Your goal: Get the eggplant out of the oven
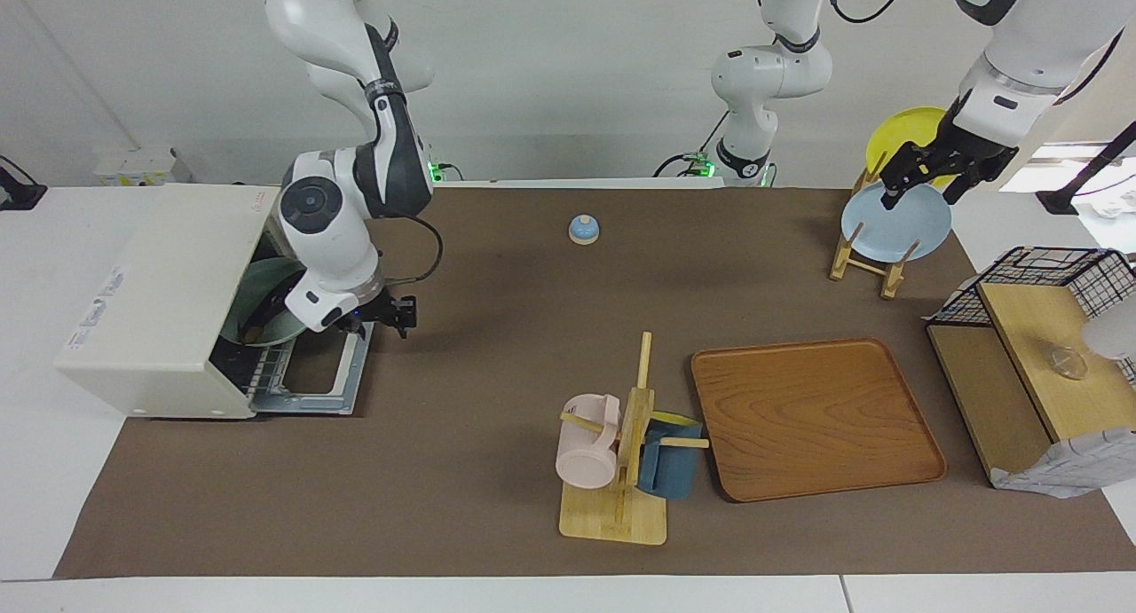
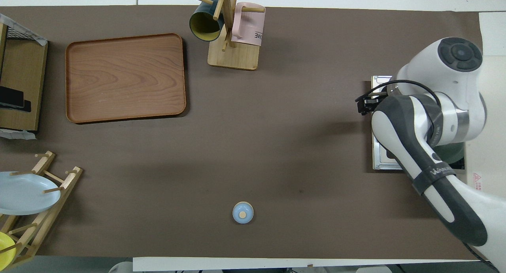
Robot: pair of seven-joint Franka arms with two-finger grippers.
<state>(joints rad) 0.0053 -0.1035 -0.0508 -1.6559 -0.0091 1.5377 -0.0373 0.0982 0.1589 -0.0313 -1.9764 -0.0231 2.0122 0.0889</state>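
Observation:
My right gripper should keep moving in, because the pale green plate (image 1: pixel 249 294) holds the eggplant and the plate's rim is free at the oven's opening. The gripper should go on until it closes on that rim (image 1: pixel 298 330).
The cream-white oven (image 1: pixel 169 294) stands at the right arm's end of the table, its door (image 1: pixel 311 387) folded down flat. Inside it a pale green plate (image 1: pixel 253 298) carries a slender dark shape, the eggplant (image 1: pixel 268 316), partly hidden by my arm. My right gripper (image 1: pixel 346 322) hangs over the open door, just in front of the oven's mouth; its fingers are hidden under the wrist. In the overhead view the right arm (image 2: pixel 431 119) covers the oven's mouth and only a sliver of the plate (image 2: pixel 452 154) shows. My left gripper (image 1: pixel 932 180) waits, open and empty, over the plate rack.
A plate rack (image 1: pixel 865 258) with a blue plate (image 1: pixel 896 223) and a yellow one stands at the left arm's end. A wooden tray (image 1: pixel 812 418), a mug tree (image 1: pixel 621 453) with a pink and a blue mug, a small blue bell (image 1: pixel 583 230) and a shelf with a wire basket (image 1: pixel 1038 329) are also on the table.

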